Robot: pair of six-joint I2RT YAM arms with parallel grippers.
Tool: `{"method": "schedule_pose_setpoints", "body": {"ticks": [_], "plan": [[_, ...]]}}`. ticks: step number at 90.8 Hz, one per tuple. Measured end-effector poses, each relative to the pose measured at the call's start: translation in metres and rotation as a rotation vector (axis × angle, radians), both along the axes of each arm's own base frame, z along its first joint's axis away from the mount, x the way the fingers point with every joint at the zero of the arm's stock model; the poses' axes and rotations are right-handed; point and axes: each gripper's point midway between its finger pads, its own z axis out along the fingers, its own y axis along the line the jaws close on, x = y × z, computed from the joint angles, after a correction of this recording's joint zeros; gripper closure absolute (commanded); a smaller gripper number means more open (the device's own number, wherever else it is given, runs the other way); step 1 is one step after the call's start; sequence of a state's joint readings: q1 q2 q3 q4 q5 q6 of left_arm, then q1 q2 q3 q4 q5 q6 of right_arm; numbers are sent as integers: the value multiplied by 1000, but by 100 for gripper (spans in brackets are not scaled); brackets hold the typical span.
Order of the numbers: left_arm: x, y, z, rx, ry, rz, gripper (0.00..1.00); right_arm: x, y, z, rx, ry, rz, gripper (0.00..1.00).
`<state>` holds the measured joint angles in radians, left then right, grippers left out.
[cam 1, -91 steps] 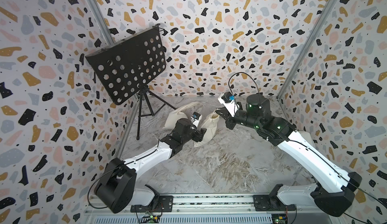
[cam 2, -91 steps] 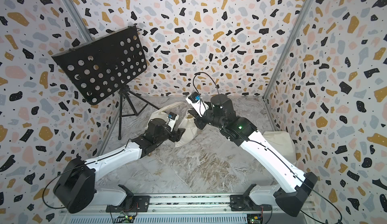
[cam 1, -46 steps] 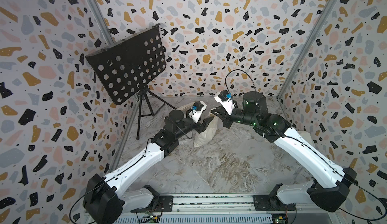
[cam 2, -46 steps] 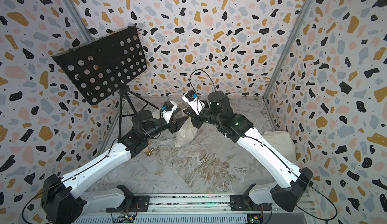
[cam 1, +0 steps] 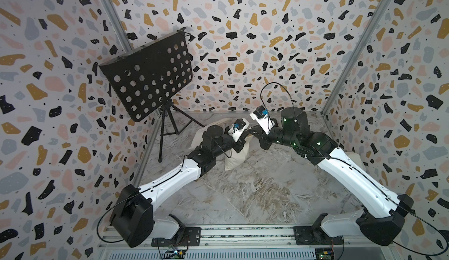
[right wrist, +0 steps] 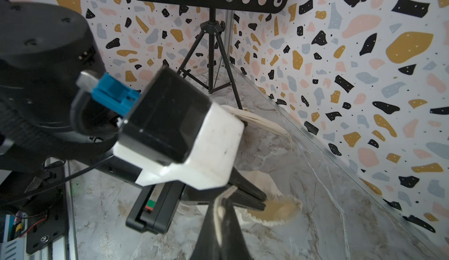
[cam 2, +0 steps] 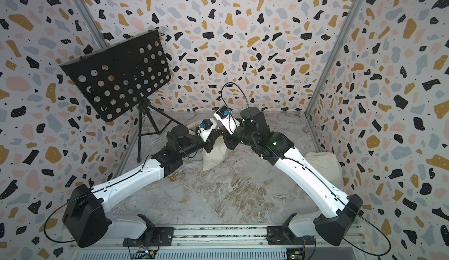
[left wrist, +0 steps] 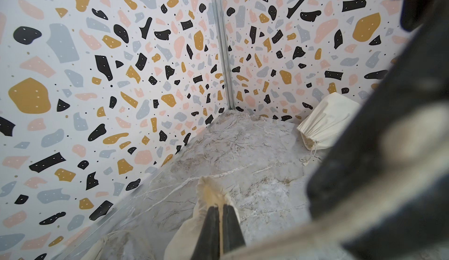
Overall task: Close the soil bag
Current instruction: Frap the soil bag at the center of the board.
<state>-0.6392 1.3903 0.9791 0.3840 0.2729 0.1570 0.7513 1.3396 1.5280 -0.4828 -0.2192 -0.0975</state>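
Observation:
The soil bag's opening (right wrist: 279,209) gapes past my left gripper on the bag's rim, so next my left gripper takes the drawstring (right wrist: 227,193) and my right gripper steadies the bag's neck.
The soil bag (cam 1: 237,159) (cam 2: 215,155) is a cream cloth drawstring sack standing on the marble floor between both arms. My left gripper (left wrist: 220,207) (cam 1: 245,139) is shut on the gathered rim of the bag (left wrist: 189,227). In the right wrist view its mouth (right wrist: 272,210) still gapes, tan inside, just past the left fingers (right wrist: 252,198). My right gripper (right wrist: 222,199) (cam 1: 261,140) is shut on a cream drawstring beside that mouth. The taut cord (left wrist: 291,237) crosses the left wrist view, blurred.
A black perforated music stand (cam 1: 148,76) on a tripod stands at the back left. A second cream bag (cam 2: 325,168) lies against the right wall, and a flat one (cam 1: 218,125) lies behind the left arm. A small brass piece (cam 2: 173,177) rests by the left forearm.
The left gripper has risen to the bag's top and shut on its rim. The right gripper stayed shut and shifted slightly left; the bag now stands more upright.

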Motion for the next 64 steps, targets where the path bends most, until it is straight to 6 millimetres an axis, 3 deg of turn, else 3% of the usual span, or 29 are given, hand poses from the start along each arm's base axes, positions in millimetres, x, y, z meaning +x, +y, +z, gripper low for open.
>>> {"method": "schedule_pose_setpoints", "body": {"ticks": [17, 32, 57, 64], "plan": [[16, -9, -30, 16, 31, 44, 77, 2, -8, -11, -46, 24, -30, 100], [34, -9, -71, 76, 95, 118, 73, -1, -12, 12, -35, -12, -31, 100], [56, -15, -72, 53, 109, 200, 79, 3, -29, 8, -99, -35, -91, 100], [60, -21, -70, 33, 112, 203, 67, 4, -37, 11, -111, -52, -117, 100]]}}
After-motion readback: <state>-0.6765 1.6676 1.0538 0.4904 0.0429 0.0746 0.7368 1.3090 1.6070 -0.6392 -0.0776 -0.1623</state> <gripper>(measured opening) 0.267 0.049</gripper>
